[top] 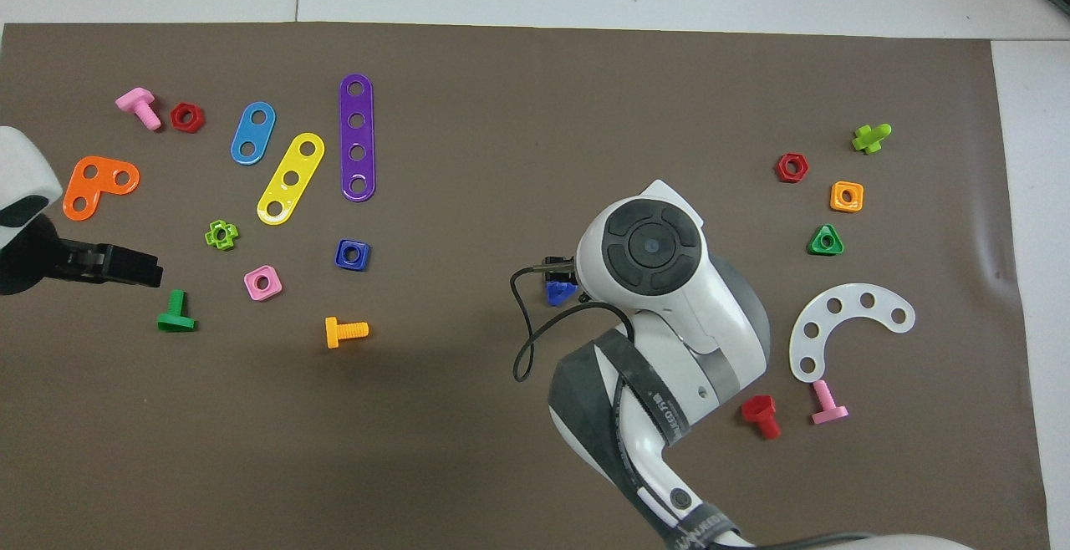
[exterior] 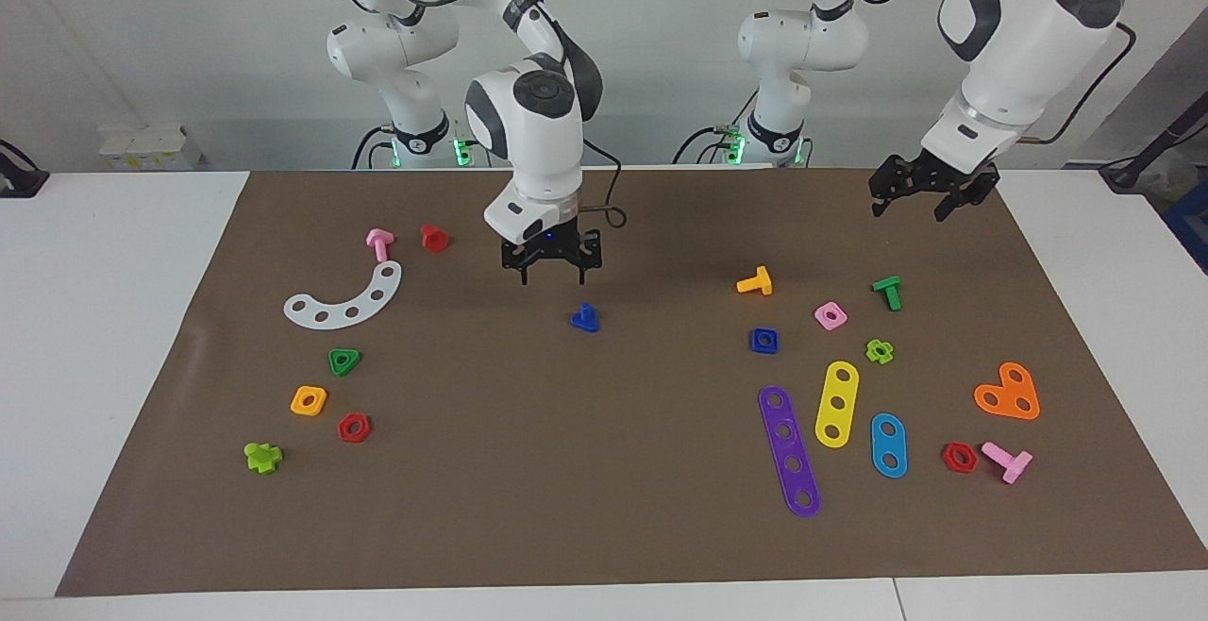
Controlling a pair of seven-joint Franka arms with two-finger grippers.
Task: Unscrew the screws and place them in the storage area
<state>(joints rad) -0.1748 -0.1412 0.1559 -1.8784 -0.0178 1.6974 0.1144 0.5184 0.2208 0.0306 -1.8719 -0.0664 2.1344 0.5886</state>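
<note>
Next, I pick up the dark-blue screw (exterior: 584, 317) with my right gripper and put it next to the green triangular nut, because the screw is near the middle of the mat, far from my left gripper.
The dark-blue screw (exterior: 584, 318) lies by itself on the brown paper mat (exterior: 604, 489), the storage area, near its middle. My right gripper (exterior: 552, 274) hangs just above the mat beside the screw, open, with nothing between its fingers. From overhead the right hand covers part of the screw (top: 558, 292). The matching blue square nut (exterior: 764, 340) (top: 352, 254) lies apart on the mat (top: 501, 99), toward the left arm's end. My left gripper (exterior: 930, 201) (top: 150, 269) hovers open and empty over the mat's left end, near the green bolt (exterior: 887, 292).
At the left arm's end lie an orange bolt (exterior: 755, 282), pink nut (exterior: 830, 315), purple (exterior: 789, 450), yellow (exterior: 836, 403) and blue (exterior: 888, 444) strips and an orange bracket (exterior: 1008, 393). At the right arm's end lie a white curved strip (exterior: 345, 300), pink (exterior: 379, 243) and red (exterior: 433, 238) bolts and several nuts.
</note>
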